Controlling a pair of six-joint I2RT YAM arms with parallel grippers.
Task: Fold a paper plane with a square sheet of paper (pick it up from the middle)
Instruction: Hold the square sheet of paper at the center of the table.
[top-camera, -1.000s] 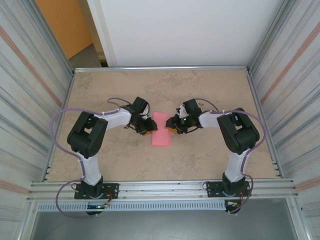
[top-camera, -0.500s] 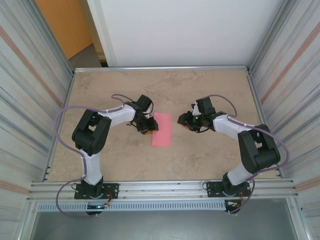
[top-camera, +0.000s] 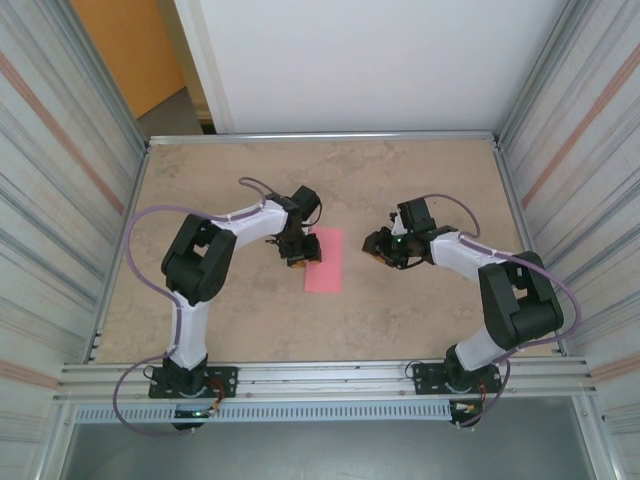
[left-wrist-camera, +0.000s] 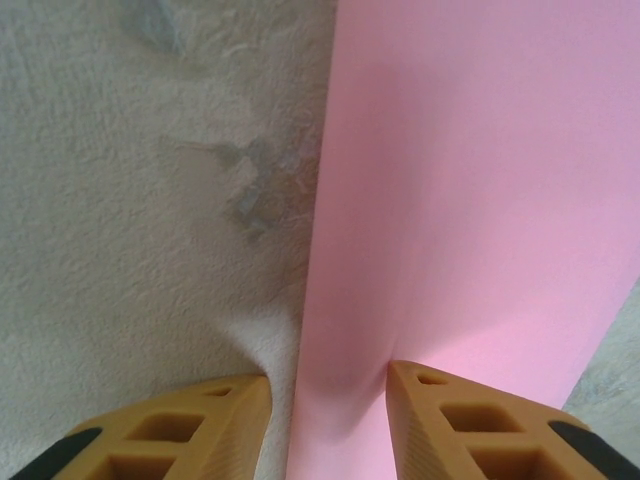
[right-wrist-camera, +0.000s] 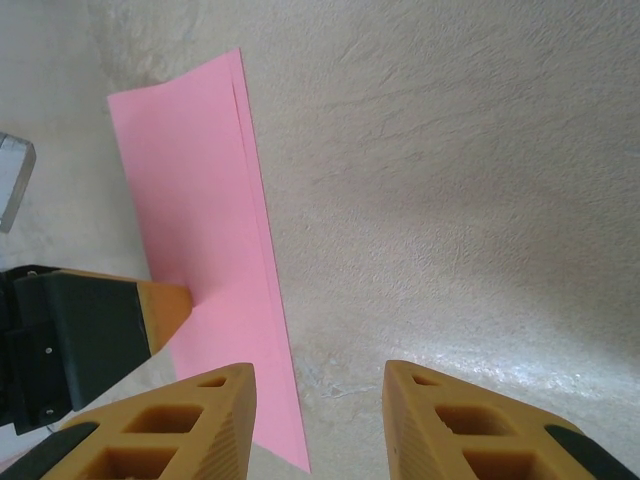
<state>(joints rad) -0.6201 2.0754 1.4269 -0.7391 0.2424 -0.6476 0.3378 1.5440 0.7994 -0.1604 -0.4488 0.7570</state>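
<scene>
My right gripper should close and press the paper (top-camera: 333, 261) next to the paper's layered edges (right-wrist-camera: 257, 195), because those edges are loose, before my left gripper moves off the paper's fold.
The square sheet of paper (top-camera: 323, 260) lies flat on the table as a pink upright rectangle, folded in half, its layered edges visible in the right wrist view (right-wrist-camera: 205, 220). My left gripper (top-camera: 300, 254) is low at its left edge and open. In the left wrist view the gripper (left-wrist-camera: 328, 392) straddles the long edge of the paper (left-wrist-camera: 470, 180), one finger (left-wrist-camera: 470, 425) pressing on the pink surface and the other on bare table. My right gripper (top-camera: 376, 247) stands open a little to the right of the sheet, with the paper's edge and table showing between its fingers (right-wrist-camera: 318, 385) in its wrist view.
The beige table (top-camera: 250, 310) is fenced by corrugated metal walls (top-camera: 70, 200) on both sides and a white panel at the back. A metal rail (top-camera: 320, 378) runs along the near edge by the arm bases.
My right gripper has pulled back off the paper's right edge to the right. The left gripper has shifted slightly onto the left edge and its jaws have widened a little.
</scene>
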